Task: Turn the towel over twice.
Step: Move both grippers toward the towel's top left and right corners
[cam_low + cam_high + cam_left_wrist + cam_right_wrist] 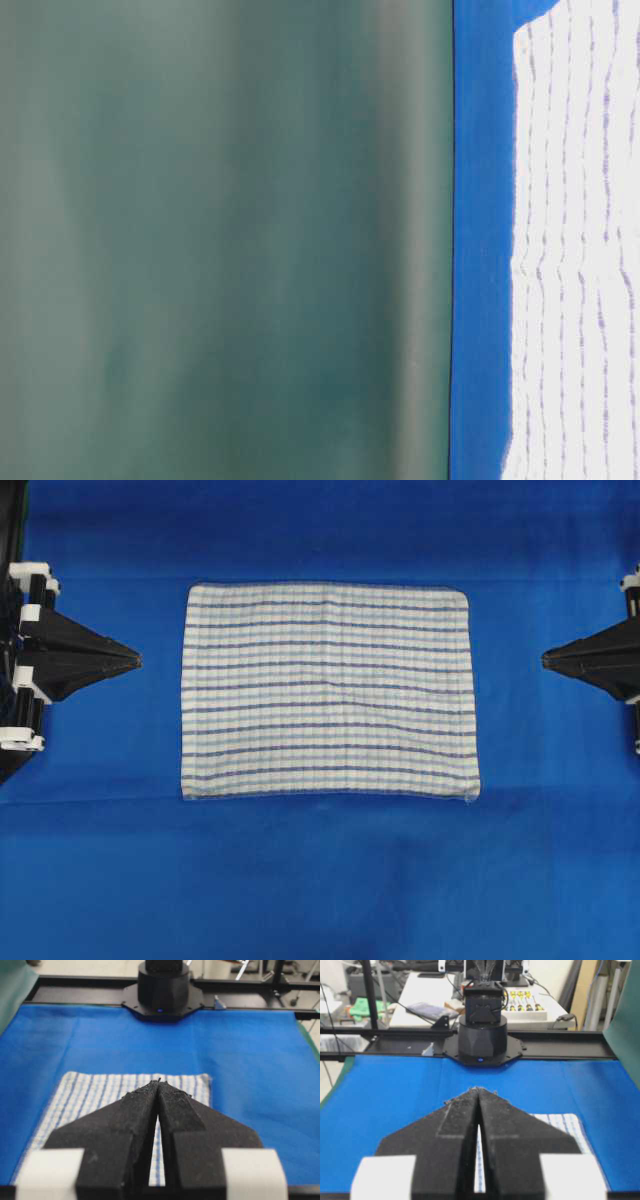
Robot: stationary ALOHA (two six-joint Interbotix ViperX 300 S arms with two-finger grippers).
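Note:
The towel is spread flat and clear blue cloth [508, 625] reaches up to the towel's corner [460, 597] by the backdrop, so the robot's right gripper keeps going there and closes on that corner.
The towel [328, 692], white with thin dark-blue and light-blue stripes, lies flat and spread out in the middle of the blue cloth; it also appears in the table-level view [585, 260]. My left gripper [137, 661] hovers off the towel's left edge, shut with its tips touching and nothing between them. In the left wrist view the towel [95, 1095] lies beneath and ahead of those shut tips [158, 1081]. My right gripper [545, 660] sits off the towel's right edge, also shut and holding nothing. The right wrist view shows its tips [479, 1089] together above the towel [565, 1127].
A plain blue cloth [320, 880] covers the table all around the towel. The opposite arm's black base [163, 990] stands at the far edge in the left wrist view, likewise the other base [482, 1035] in the right wrist view. A green backdrop [220, 240] stands behind the table.

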